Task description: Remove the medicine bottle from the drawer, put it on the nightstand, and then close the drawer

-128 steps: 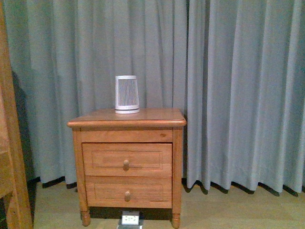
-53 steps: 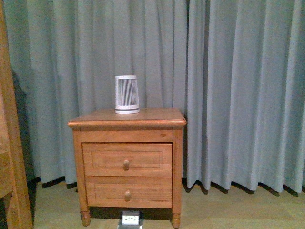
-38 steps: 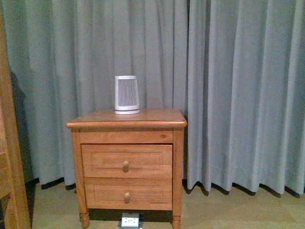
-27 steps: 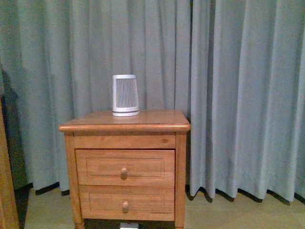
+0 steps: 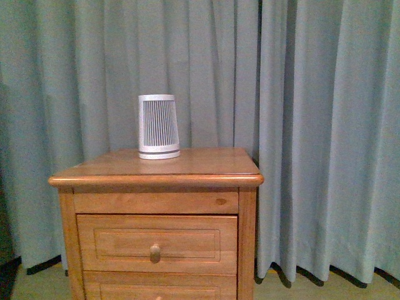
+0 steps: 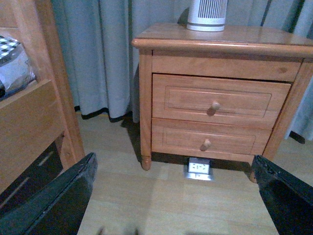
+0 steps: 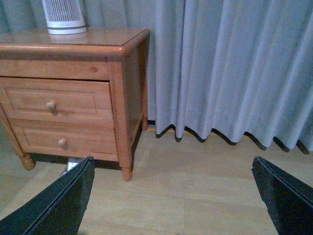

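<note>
A dark gap (image 5: 156, 215) shows above the upper drawer (image 5: 157, 244). That means the drawer will slide straight out and reveal the medicine bottle when I pull the knob.
The nightstand (image 5: 187, 165) stands in front of me, against the curtain. Its upper drawer (image 5: 112, 240) is shut, with the round knob (image 5: 155, 252) at its middle. The medicine bottle is hidden. In the left wrist view the nightstand (image 6: 220, 41) and the drawer (image 6: 181, 100) lie ahead of my left gripper (image 6: 175, 169), which is open and empty above the floor. In the right wrist view my right gripper (image 7: 172, 166) is open and empty too, with the drawer (image 7: 78, 100) off to one side. Neither arm shows in the front view.
A white slatted device (image 5: 158, 127) stands on the nightstand's top, near the back. Grey-blue curtains (image 5: 312, 125) hang behind. A wooden frame (image 6: 49, 73) stands beside the nightstand. A floor socket box (image 6: 198, 168) sits under the lower drawer (image 6: 171, 139). Wood floor (image 7: 195, 191) lies below.
The front view has come closer to the nightstand, which now looks larger. The lower drawer's knob, the feet and the wooden frame have slipped out of that view. The drawers stay shut.
</note>
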